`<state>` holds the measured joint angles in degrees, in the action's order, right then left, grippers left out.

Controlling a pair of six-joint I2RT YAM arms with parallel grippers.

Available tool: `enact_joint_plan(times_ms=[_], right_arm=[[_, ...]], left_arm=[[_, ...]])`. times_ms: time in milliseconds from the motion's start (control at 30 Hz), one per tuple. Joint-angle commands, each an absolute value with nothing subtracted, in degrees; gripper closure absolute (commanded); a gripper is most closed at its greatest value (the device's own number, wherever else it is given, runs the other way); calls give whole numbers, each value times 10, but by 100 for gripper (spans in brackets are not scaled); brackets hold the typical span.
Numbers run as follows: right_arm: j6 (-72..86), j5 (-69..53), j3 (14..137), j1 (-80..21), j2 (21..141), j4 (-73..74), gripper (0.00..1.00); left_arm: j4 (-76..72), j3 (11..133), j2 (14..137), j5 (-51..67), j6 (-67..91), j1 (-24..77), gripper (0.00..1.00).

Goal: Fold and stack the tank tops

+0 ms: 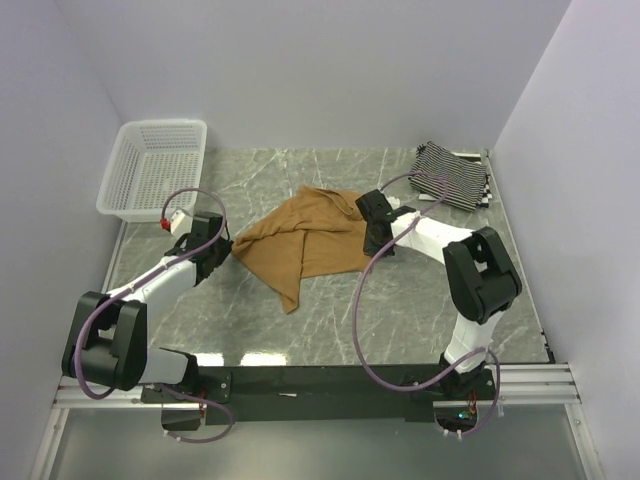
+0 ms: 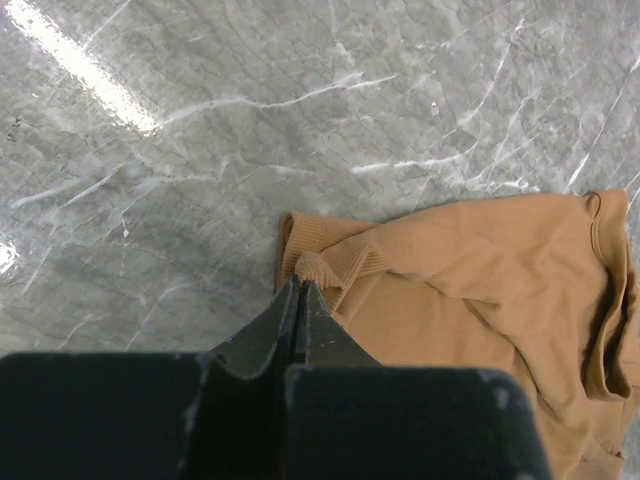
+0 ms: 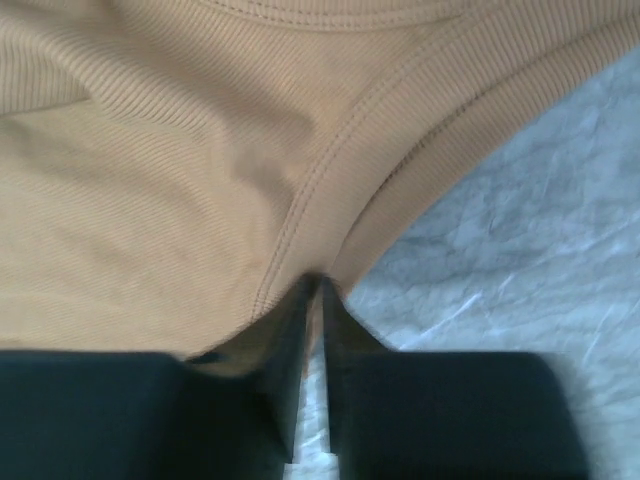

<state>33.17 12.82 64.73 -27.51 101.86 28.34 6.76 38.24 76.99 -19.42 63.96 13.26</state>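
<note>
I should use my left gripper to pull the tan top's ribbed corner onto the marble (image 1: 240, 290) nearer my base before folding, because the top lies at a slant with a loose corner (image 1: 290, 302) pointing back toward me.
The plain tan-brown tank top (image 1: 305, 240) lies rumpled in the middle of the marble table. My left gripper (image 1: 225, 250) is at its left corner. In the left wrist view the left gripper (image 2: 298, 285) is shut on a bunched ribbed edge of the tan top (image 2: 480, 270). My right gripper (image 1: 372, 238) is at the top's right edge. Its jaws stand almost together in the right wrist view, and the right gripper (image 3: 322, 282) pinches the stitched hem of the tan top (image 3: 150, 150). A black-and-white striped tank top (image 1: 452, 175) lies folded at the back right.
A white plastic mesh basket (image 1: 165, 123) stands at the back left corner. White walls close in the table on the left, back and right. Bare marble (image 1: 400, 310) shows in front of the tan top.
</note>
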Motion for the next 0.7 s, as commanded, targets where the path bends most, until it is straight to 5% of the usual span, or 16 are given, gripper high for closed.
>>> enact_joint_plan(times_ms=[0, 333, 467, 567, 667], right_arm=[[325, 156, 685, -272, 1049, 287, 93], [278, 147, 865, -144, 1145, 336, 100], [261, 120, 1122, -122, 1284, 424, 100], [260, 131, 1201, -136, 1309, 482, 100], [258, 129, 1114, -151, 1251, 442, 82]], left_arm=[[57, 376, 752, -185, 623, 131, 100], [33, 316, 708, -135, 634, 131, 99], [9, 281, 686, -95, 644, 136, 100], [17, 265, 669, -102, 649, 139, 99], [32, 256, 655, -106, 640, 139, 99]])
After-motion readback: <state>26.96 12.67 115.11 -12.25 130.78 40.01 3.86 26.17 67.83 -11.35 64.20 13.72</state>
